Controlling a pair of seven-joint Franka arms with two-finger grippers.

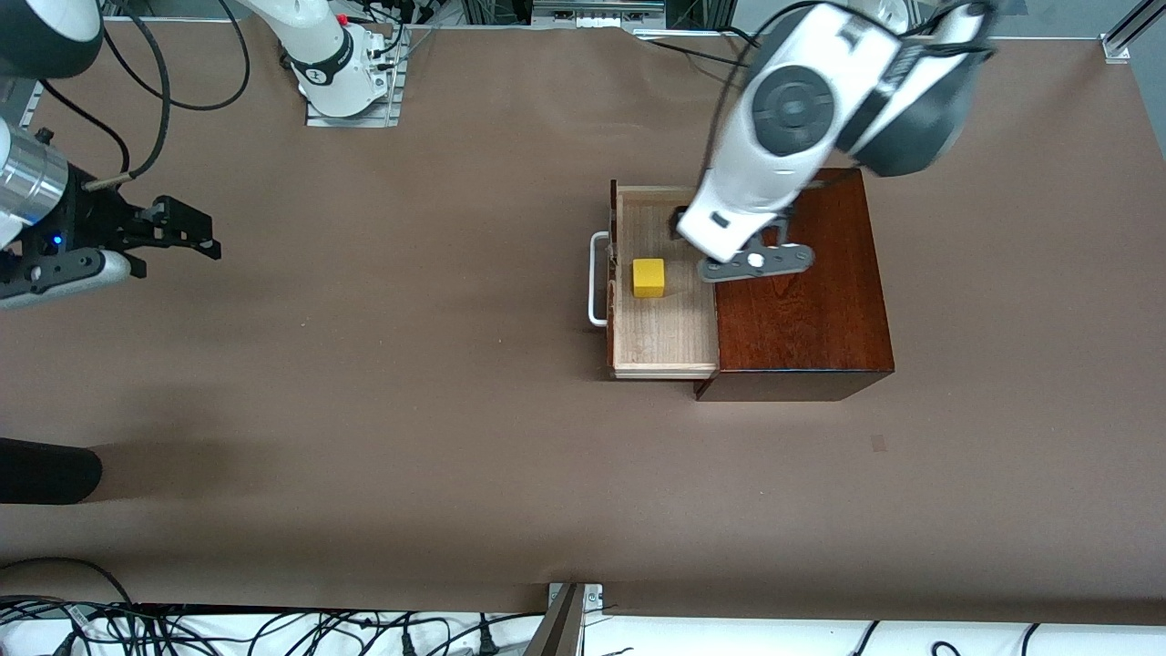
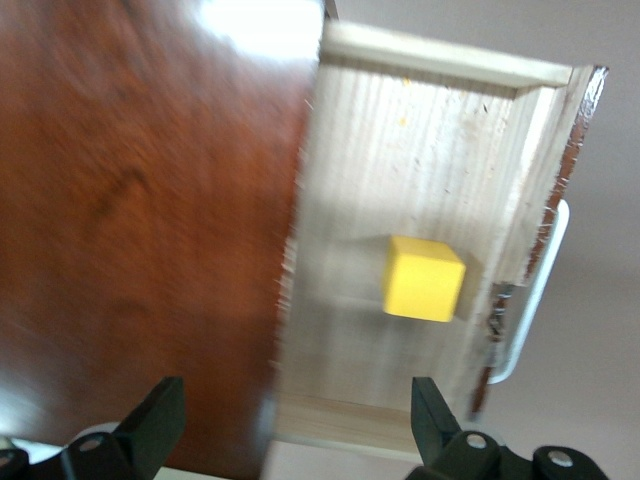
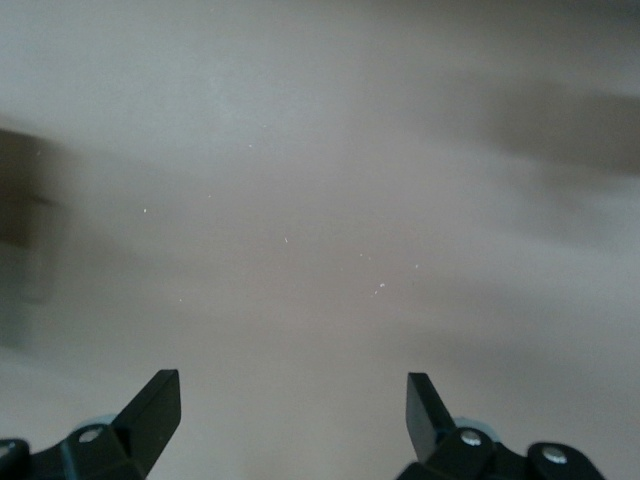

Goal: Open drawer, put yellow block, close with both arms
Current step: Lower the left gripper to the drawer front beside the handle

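The yellow block [image 1: 648,278] lies flat on the tray's bottom [image 1: 672,333]. It will move along under the box top when I push the drawer closed.
The drawer [image 1: 660,342] is pulled out of the dark mahogany box [image 1: 802,310], with its white loop handle [image 1: 596,278] facing the right arm's end of the table. The yellow block [image 1: 649,277] sits on the pale tray floor, close to the drawer front. In the left wrist view the block [image 2: 424,278] lies in the tray [image 2: 400,150]. My left gripper [image 2: 295,405] hangs open and empty over the seam between box top and tray. My right gripper [image 1: 196,232] is open and empty over bare table at the right arm's end, seen too in the right wrist view [image 3: 292,400].
Brown paper covers the table [image 1: 410,410]. The right arm's base plate [image 1: 351,100] stands at the table's edge by the robots. A black object [image 1: 46,469] juts in at the right arm's end, nearer the camera. Cables [image 1: 273,629] and a metal bracket [image 1: 569,615] line the near edge.
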